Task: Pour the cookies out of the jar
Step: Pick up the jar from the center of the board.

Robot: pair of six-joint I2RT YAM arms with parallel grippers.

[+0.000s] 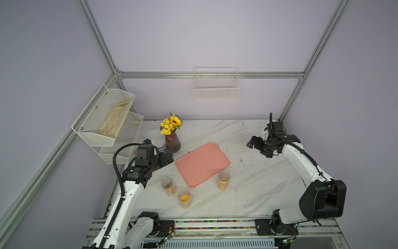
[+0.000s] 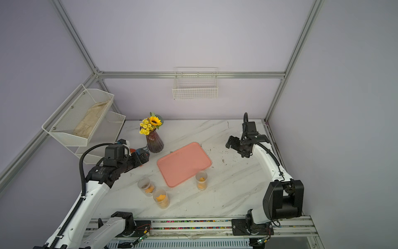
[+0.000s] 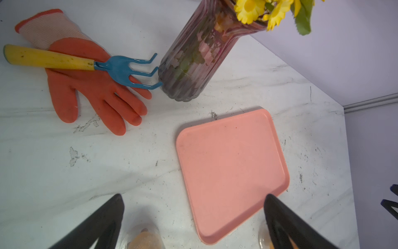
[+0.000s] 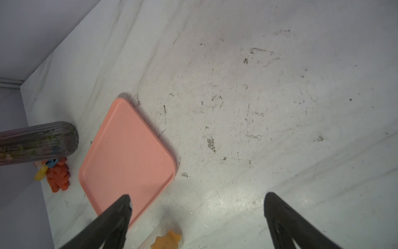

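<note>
The jar at the pink tray's corner (image 1: 223, 182) is upright and clear of other jars, so my open right gripper should keep going there and close around the jar's upper part (image 1: 224, 175).
Three clear jars stand upright near the table's front: two left of the pink tray (image 1: 202, 163), the first jar (image 1: 168, 186) and the second (image 1: 184, 199), and a third jar (image 1: 224, 181) at the tray's front right corner. Each holds orange cookies (image 1: 184, 197). My left gripper (image 1: 169, 158) hovers open beyond the left jars, by the tray's left edge; its wrist view shows the open gripper (image 3: 193, 196) over the table and the tray (image 3: 232, 172). My right gripper (image 1: 249, 144) is open far right of the tray; under the gripper (image 4: 197, 195) lies bare table.
A ribbed purple vase (image 1: 173, 143) with yellow flowers stands behind the left gripper. An orange glove (image 3: 92, 90) and a blue rake with a yellow handle (image 3: 49, 59) lie beside it. A white wire rack (image 1: 107, 120) is on the left wall, and a basket (image 1: 216, 86) hangs on the back wall.
</note>
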